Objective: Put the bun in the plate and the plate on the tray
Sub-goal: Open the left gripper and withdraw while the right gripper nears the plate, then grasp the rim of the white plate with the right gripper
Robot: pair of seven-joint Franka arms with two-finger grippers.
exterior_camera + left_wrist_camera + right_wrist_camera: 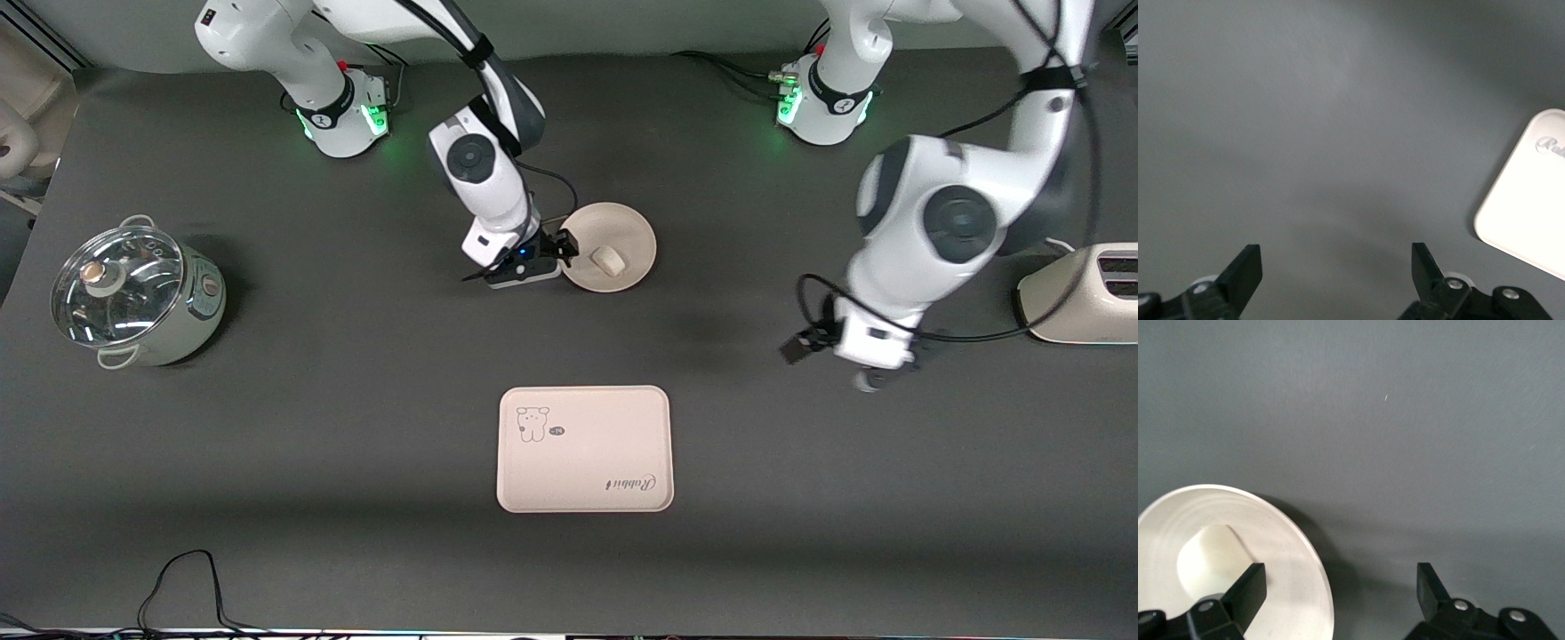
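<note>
The bun [608, 260] rests well within the plate's raised rim [652, 246], so I expect it to stay in place and travel along when I lift the plate by its edge.
The bun [608, 260] lies in the round cream plate [622, 227], midway between the two arm bases. The tray [584, 462] lies nearer to the front camera than the plate, with nothing on it. My right gripper [549, 263] is open and low at the plate's edge toward the right arm's end. In the right wrist view, my right gripper [1341, 587] straddles the rim of the plate [1295, 550], with one finger over the plate near the bun [1208, 557]. My left gripper [876, 373] is open and empty over bare table. It [1336, 267] shows a corner of the tray [1531, 193] off to one side.
A pot with a glass lid [133, 293] stands at the right arm's end of the table. A cream toaster [1080, 293] stands at the left arm's end. A black cable [182, 587] loops at the table's front edge.
</note>
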